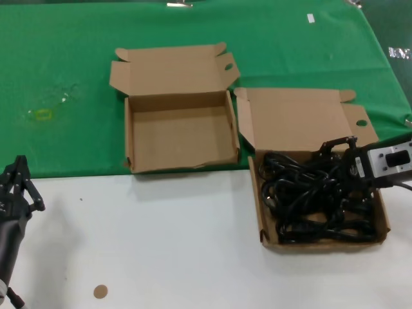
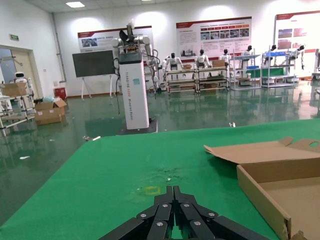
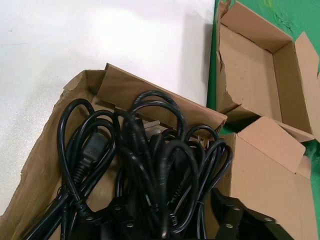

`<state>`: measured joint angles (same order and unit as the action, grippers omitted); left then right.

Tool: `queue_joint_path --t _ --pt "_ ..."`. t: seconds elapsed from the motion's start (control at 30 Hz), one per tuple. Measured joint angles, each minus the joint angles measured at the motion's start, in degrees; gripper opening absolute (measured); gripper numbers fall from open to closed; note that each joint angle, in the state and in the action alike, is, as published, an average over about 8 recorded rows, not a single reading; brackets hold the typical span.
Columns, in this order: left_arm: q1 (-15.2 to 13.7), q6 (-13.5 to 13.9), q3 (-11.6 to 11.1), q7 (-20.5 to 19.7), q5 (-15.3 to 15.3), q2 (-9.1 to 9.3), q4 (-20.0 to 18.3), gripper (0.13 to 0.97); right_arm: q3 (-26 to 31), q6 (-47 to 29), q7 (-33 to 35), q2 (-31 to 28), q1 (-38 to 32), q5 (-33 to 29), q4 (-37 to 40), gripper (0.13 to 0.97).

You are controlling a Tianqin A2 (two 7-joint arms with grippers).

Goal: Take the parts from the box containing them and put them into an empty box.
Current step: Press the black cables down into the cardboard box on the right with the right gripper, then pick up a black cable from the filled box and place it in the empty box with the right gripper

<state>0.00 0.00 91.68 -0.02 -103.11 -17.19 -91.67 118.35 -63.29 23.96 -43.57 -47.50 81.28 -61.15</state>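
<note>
My gripper will bring the black power cord (image 3: 167, 192) out of the tangle still coiled when I lift it, since the cord's doubled loops (image 3: 156, 101) are gathered in a bundle.
The black power cords (image 1: 318, 199) lie tangled in the right-hand box (image 1: 262, 212), whose lid (image 1: 302, 119) is folded back. My right gripper (image 1: 338, 164) is low over the cords at that box's far right. In the right wrist view it (image 3: 165, 220) is open, its fingers (image 3: 235, 215) spread around several cord loops (image 3: 150, 165). The empty box (image 1: 180, 138) stands to the left on the green cloth, with an oval hole in its tab (image 1: 228, 66); its ragged wall (image 3: 222, 87) shows in the right wrist view. My left gripper (image 1: 19, 170) is shut and empty at the near left (image 2: 173, 190).
The green cloth (image 1: 77, 77) covers the far half of the table and the white top (image 1: 161, 238) the near half. A small brown disc (image 1: 100, 291) lies near the front edge. A yellowish mark (image 1: 43, 114) sits on the cloth at the left.
</note>
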Motion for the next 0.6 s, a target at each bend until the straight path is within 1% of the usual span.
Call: queue_joint_path --t 0.17,0.2,0.47,0.6 --pt "0.0 0.0 0.0 0.0 0.0 0.0 0.0 0.152 -0.19 -0.05 -0.11 -0.18 0.23 0.05 -0.23 0.511" --pt "0.0 0.0 0.0 0.0 0.0 0.0 0.0 0.152 -0.22 -0.07 -0.16 -0.24 0.28 0.05 -0.31 0.511" --pt "0.0 0.0 0.0 0.0 0.0 0.0 0.0 0.152 -0.45 -0.48 -1.15 -0.86 0.51 -0.01 -1.38 0.32" --pt "0.0 0.0 0.0 0.0 0.0 0.0 0.0 0.152 -0.62 -0.92 -2.02 -1.39 0.54 -0.02 -2.22 0.32"
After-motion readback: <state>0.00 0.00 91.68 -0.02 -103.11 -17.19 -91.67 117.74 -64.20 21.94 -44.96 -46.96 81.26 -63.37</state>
